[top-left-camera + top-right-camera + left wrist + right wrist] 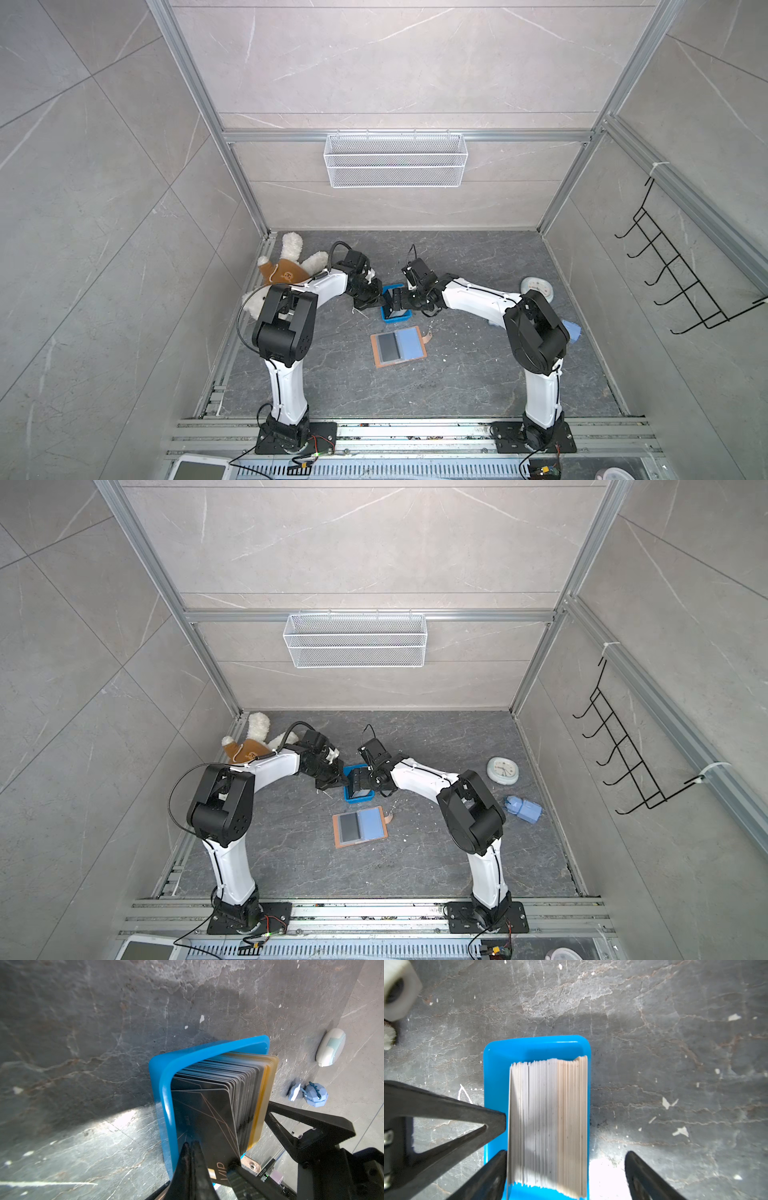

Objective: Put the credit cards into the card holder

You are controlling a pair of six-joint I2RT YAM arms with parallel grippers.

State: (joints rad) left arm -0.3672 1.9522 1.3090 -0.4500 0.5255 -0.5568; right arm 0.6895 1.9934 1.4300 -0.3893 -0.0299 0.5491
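Note:
My right gripper should pinch the front card's VIP end [221, 1172] and pull, because that end sticks out past the stack while my left gripper's closed fingers press on the card's flat side.
The credit cards [548, 1126] stand on edge as a thick stack in a small blue tray [496, 1076]; the front one [207, 1118] is black with "VIP" lettering. My left gripper [190, 1144] is shut with nothing between its fingers, tips against that front card's face, at the tray's left side [381, 302]. My right gripper [566, 1152] is open and straddles the stack from above [397, 306]. One of its fingers touches the stack; the other stands clear outside the tray. The card holder [398, 347] lies open nearer the front, with a dark card in its left sleeve.
A white plush toy [286, 266] lies at the back left behind the left arm. A round pale clock [503, 771] and a small blue object [521, 808] sit at the right. A wire basket [395, 160] hangs on the back wall, and a black hook rack [681, 270] on the right wall.

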